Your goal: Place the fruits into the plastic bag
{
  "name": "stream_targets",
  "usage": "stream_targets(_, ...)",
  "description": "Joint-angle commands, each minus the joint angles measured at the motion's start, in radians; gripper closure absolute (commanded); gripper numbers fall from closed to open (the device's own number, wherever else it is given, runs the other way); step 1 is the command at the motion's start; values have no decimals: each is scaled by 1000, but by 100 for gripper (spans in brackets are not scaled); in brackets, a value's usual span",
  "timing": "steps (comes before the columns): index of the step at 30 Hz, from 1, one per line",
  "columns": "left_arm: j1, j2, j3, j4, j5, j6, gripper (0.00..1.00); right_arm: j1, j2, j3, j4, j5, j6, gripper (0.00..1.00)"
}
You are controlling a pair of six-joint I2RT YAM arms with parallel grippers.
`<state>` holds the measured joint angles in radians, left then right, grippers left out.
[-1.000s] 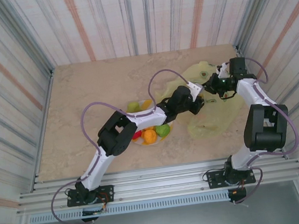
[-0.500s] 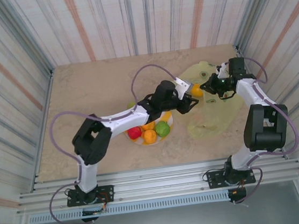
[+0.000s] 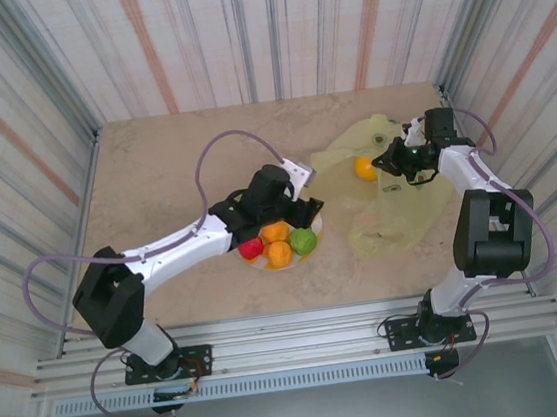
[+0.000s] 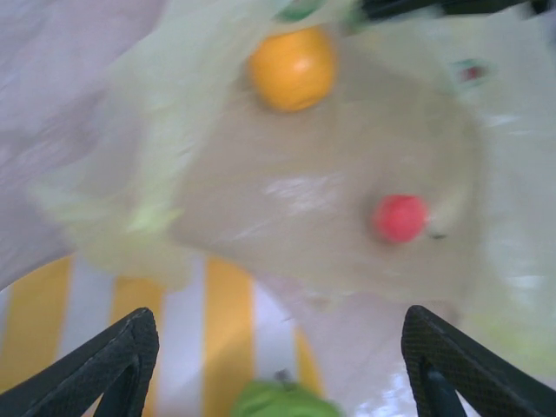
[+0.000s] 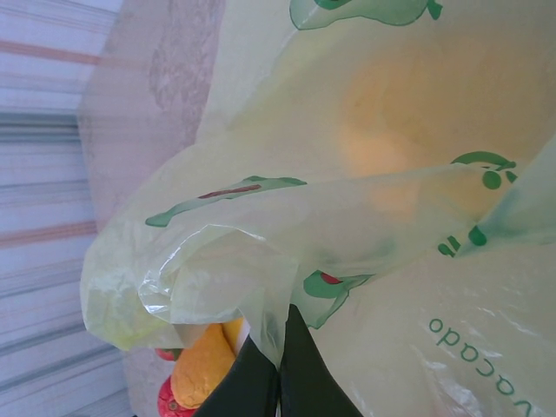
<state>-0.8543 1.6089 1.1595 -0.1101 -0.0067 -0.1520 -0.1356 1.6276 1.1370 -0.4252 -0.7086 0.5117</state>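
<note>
The bag opening [image 3: 350,178] should stay open when I carry the green fruit in, because my right gripper is holding up the plastic bag's upper edge [image 3: 388,161].
The yellow-green plastic bag [image 3: 400,217] lies at the right of the table. My right gripper [image 3: 386,162] is shut on its upper edge, lifting the mouth. In the right wrist view its fingers [image 5: 280,369] pinch the bag film [image 5: 417,287]. An orange fruit [image 3: 364,167] lies inside the bag mouth. The left wrist view shows this orange fruit [image 4: 293,68] and a small red fruit [image 4: 400,217] on the bag [image 4: 104,165]. My left gripper [image 3: 306,207] hangs open and empty over the plate's right edge, above a green fruit [image 4: 282,401].
The yellow-and-white striped plate [image 3: 317,226] sits mid-table with a red fruit [image 3: 251,248], two orange fruits [image 3: 279,254] and a green fruit [image 3: 303,241] on it. Striped walls enclose the table on three sides.
My left gripper has opened and let go of the orange fruit in the bag mouth, then drawn back left to the plate. The right gripper has kept its hold.
</note>
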Motion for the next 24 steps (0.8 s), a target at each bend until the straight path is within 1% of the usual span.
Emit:
stream_targets(1, 41, 81, 65, -133, -99, -35, 22, -2, 9, 7, 6, -17, -17, 100)
stream_targets(3, 47, 132, 99, -140, -123, -29, 20, -4, 6, 3, 5, -17, -16, 100)
stream_targets(8, 74, 270, 193, -105, -73, -30, 19, -6, 2, 3, 6, -19, -13, 100)
stream_targets(11, 90, 350, 260, -93, -60, -30, 22, -6, -5, 1, 6, -19, -11, 100)
stream_targets(12, 96, 373, 277, -82, -39, -28, 25, -6, -6, 0, 6, -18, -11, 100)
stream_targets(13, 101, 392, 293, -65, -20, -23, 31, -7, -8, 1, 5, -18, -11, 100)
stream_targets(15, 107, 420, 323, -41, 3, -13, 46, -7, -11, 5, 1, -17, -10, 100)
stream_targets(17, 110, 440, 361, -56, 32, -6, 60, -10, -17, 7, -4, -14, -15, 100)
stream_targets(19, 111, 435, 383, -79, 70, -5, 78, -16, -23, 13, -24, 6, -32, 100)
stream_targets(20, 111, 421, 382, -83, 95, -12, 86, -19, -27, 19, -44, 27, -49, 100)
stream_targets(21, 111, 398, 372, -83, 122, -23, 92, -21, -31, 27, -67, 51, -67, 100)
stream_targets(24, 112, 325, 361, -112, 201, -43, 100, -21, -47, 39, -113, 116, -105, 100)
